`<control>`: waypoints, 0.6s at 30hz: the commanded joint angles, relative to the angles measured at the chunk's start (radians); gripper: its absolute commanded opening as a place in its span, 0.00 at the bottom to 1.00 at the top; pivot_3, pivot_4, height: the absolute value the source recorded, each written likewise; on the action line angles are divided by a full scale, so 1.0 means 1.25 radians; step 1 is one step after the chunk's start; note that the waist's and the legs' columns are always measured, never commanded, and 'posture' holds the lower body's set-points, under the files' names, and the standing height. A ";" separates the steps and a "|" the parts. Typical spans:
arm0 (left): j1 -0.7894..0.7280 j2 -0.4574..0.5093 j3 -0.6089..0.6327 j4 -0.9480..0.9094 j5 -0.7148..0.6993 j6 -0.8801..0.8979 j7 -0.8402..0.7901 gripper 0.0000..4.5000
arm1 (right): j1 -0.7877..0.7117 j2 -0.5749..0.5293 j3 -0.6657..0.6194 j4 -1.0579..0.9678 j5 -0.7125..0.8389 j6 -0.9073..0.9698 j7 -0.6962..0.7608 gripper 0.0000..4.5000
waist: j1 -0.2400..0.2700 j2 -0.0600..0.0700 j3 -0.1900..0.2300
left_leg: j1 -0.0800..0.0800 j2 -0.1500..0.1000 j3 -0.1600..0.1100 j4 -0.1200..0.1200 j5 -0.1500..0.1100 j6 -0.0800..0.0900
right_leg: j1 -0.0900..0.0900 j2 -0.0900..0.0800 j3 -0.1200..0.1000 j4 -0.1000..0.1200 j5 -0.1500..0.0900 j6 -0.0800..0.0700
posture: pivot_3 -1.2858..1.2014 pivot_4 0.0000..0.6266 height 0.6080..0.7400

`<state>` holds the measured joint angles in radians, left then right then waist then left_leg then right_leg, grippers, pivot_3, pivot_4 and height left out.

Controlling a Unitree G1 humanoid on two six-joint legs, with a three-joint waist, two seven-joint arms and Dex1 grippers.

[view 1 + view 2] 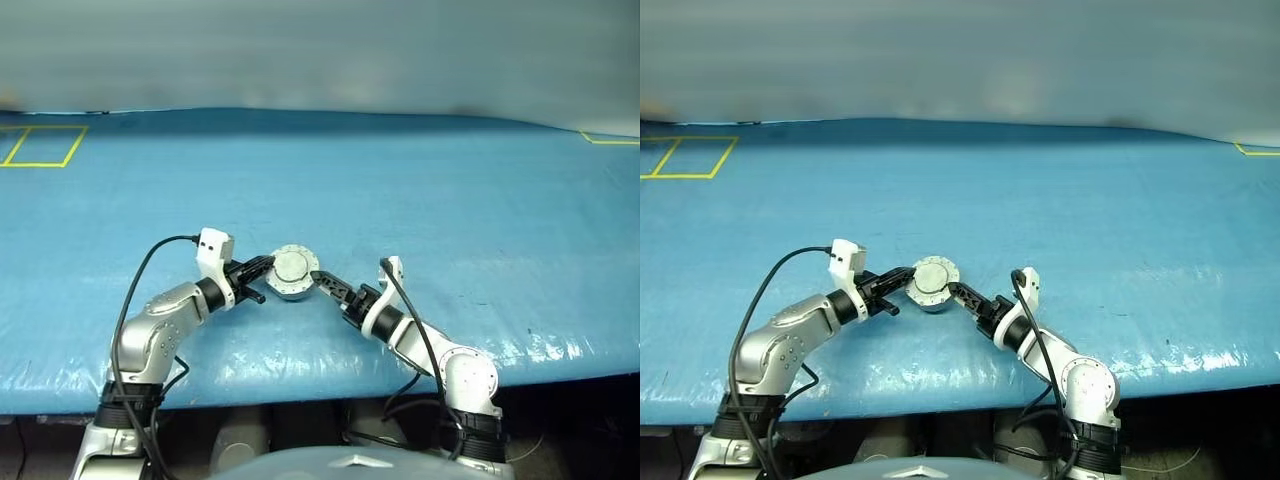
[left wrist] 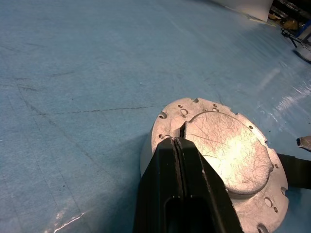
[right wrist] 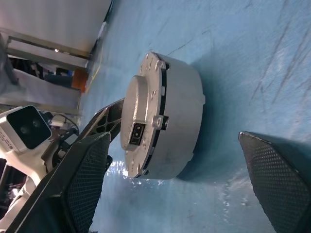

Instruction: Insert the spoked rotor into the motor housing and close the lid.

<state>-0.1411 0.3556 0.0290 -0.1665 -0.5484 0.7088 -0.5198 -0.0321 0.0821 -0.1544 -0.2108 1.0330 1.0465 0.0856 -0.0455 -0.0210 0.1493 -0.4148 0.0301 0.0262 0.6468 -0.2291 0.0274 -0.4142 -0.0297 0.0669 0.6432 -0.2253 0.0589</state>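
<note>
The lid and the motor housing's rim have a dark gap between them, so my right gripper should grip both at their near edge and press them together.
The motor housing, a round grey metal cup, sits on the blue table with the lid lying flat on top of it. The lid's plain grey outer face with its raised centre is turned up. The spoked rotor is hidden. My left gripper is shut, and its tips rest at the lid's left edge. My right gripper is open just right of the housing. In the right wrist view its fingers stand wide to either side of the housing wall, apart from it.
Blue cloth covers the table, and its front edge runs beneath both arms. Yellow tape marks lie at the far left and far right. A black cable loops off the left wrist.
</note>
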 commanded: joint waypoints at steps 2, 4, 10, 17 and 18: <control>0.010 0.003 -0.005 -0.012 0.008 0.009 0.001 0.00 | -0.019 0.126 0.025 0.047 0.085 -0.017 -0.035 0.99 | 0.000 0.000 0.000 | 0.000 0.000 0.000 0.000 0.000 0.000 | 0.000 0.000 0.000 0.000 0.000 0.000 | 0.52 0.24 1.00; 0.010 0.003 -0.006 -0.013 0.008 0.010 0.002 0.00 | -0.022 0.120 0.036 0.071 0.105 -0.029 -0.045 0.99 | -0.001 0.000 0.000 | 0.000 0.000 0.000 0.000 0.000 0.000 | 0.000 0.000 0.000 0.000 0.000 0.000 | 0.52 0.24 1.00; 0.014 0.005 -0.006 -0.018 0.009 0.014 0.005 0.00 | -0.028 0.108 0.044 0.129 0.166 -0.075 -0.076 0.95 | -0.005 0.000 0.000 | 0.000 0.000 0.000 0.000 0.000 0.000 | 0.000 0.000 0.000 0.000 0.000 0.000 | 0.52 0.24 1.00; 0.021 0.003 -0.007 -0.018 0.010 0.015 0.008 0.00 | -0.018 0.085 0.064 0.138 0.222 -0.089 -0.095 0.49 | -0.006 0.000 0.000 | 0.000 0.000 0.000 0.000 0.000 0.000 | 0.000 0.000 0.000 0.000 0.000 0.000 | 0.52 0.24 1.00; 0.022 0.002 -0.007 -0.017 0.011 0.015 0.009 0.00 | -0.016 0.079 0.066 0.136 0.230 -0.086 -0.098 0.42 | -0.008 0.000 0.000 | 0.000 0.000 0.000 0.000 0.000 0.000 | 0.000 0.000 0.000 0.000 0.000 0.000 | 0.52 0.24 1.00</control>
<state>-0.1252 0.3601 0.0354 -0.1813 -0.5376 0.7155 -0.5053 -0.0592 0.0808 -0.0852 -0.0412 1.3050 0.9379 -0.0227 -0.0549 -0.0207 0.1493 -0.4152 0.0301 0.0259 0.6466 -0.2292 0.0275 -0.4144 -0.0299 0.0672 0.6429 -0.2251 0.0587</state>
